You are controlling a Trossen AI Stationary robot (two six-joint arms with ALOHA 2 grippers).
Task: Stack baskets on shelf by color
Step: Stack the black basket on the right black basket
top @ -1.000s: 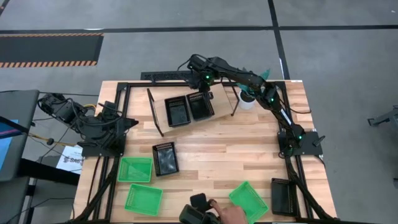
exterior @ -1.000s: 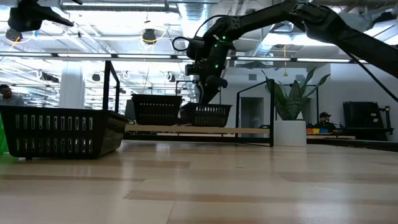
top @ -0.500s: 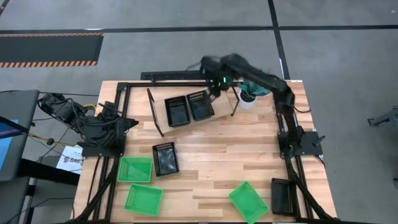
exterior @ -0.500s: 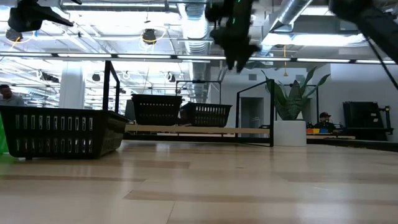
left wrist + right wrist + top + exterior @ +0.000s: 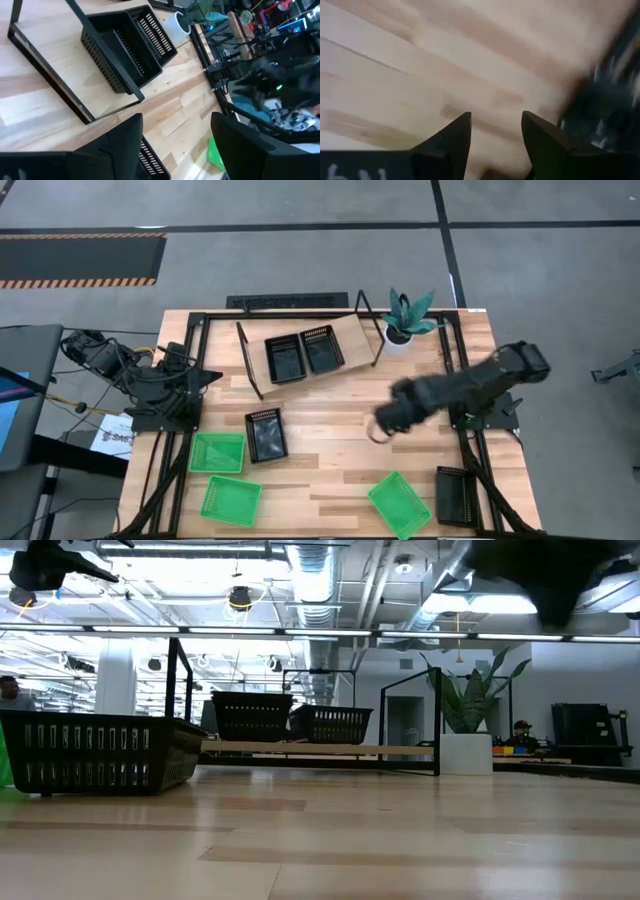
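A narrow gap point(image 5: 434, 508) separates the near black basket point(image 5: 457, 497) from the green basket. The black basket will come free by itself when I lift it.
The shelf point(image 5: 356, 336) stands at the table's far side with two black baskets point(image 5: 285, 359) point(image 5: 323, 349) resting side by side on its board; the left wrist view shows them too point(image 5: 125, 47). A third black basket point(image 5: 266, 434) sits on the tabletop, and a fourth point(image 5: 456, 496) lies at the near right. Three green baskets point(image 5: 218, 452) point(image 5: 231, 500) point(image 5: 400, 503) lie near the near edge. My right gripper point(image 5: 385, 421) is open and blurred above the table's right middle, over bare planks point(image 5: 495, 135). My left gripper point(image 5: 175, 145) is open, its arm folded at the table's left.
A potted plant point(image 5: 402, 328) stands at the shelf's right end. Black frame rails point(image 5: 200, 340) run along the table's edges. Cables and gear point(image 5: 95, 355) sit off the left edge. Bare planks point(image 5: 340, 450) lie between the shelf and the green baskets.
My right gripper has left the right-hand black basket on the shelf, risen, and swung fast toward the table's right and near side. That basket stays on the shelf. A person's hand at the near edge by the green basket has withdrawn.
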